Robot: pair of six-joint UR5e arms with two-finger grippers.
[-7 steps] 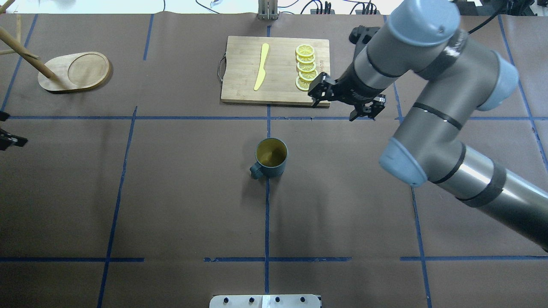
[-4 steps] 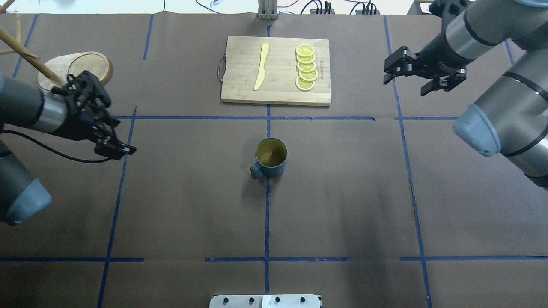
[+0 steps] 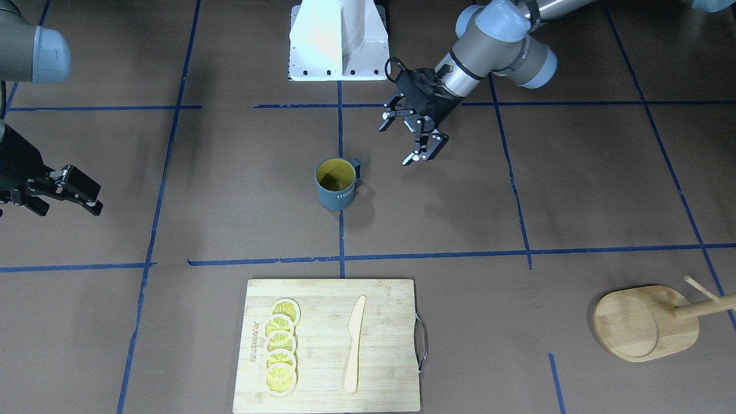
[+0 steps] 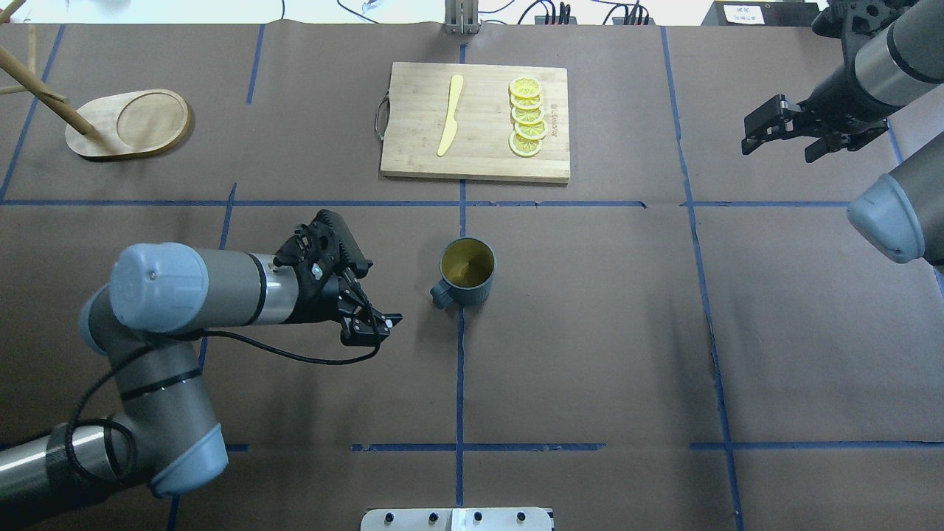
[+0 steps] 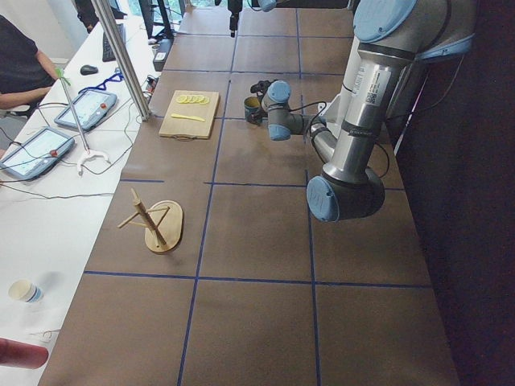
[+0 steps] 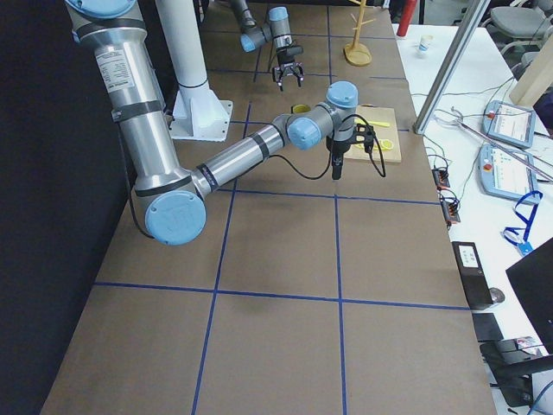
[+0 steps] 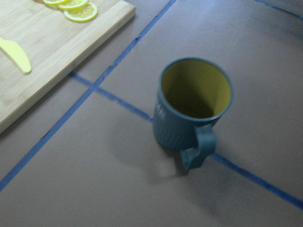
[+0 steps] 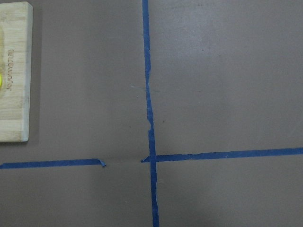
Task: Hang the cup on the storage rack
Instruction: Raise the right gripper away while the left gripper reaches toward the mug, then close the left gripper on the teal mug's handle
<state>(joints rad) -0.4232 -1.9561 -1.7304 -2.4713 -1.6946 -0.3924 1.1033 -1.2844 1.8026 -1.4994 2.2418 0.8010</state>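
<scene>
Next, I lower my left gripper and level it in line with the cup's handle before I close it, because the handle is crooked to my left gripper's fingers.
The dark teal cup (image 4: 466,271) with a yellow inside stands upright mid-table, its handle toward the robot's left. It also shows in the front view (image 3: 336,187) and in the left wrist view (image 7: 194,106), handle nearest the camera. My left gripper (image 4: 380,291) is open and empty just left of the cup, a short gap from the handle; it also shows in the front view (image 3: 397,144). My right gripper (image 4: 778,150) is open and empty at the far right. The bamboo storage rack (image 4: 129,122) stands at the far left back, with a slanted post and pegs.
A bamboo cutting board (image 4: 479,125) with a metal handle lies behind the cup; on it are a yellow knife (image 4: 450,114) and several lemon slices (image 4: 527,118). Blue tape lines grid the brown table cover. The robot's base plate (image 4: 457,518) sits at the front edge.
My left arm has swung in from the left edge near the rack to just beside the cup's handle. My right arm has pulled back from the cutting board to the far right.
</scene>
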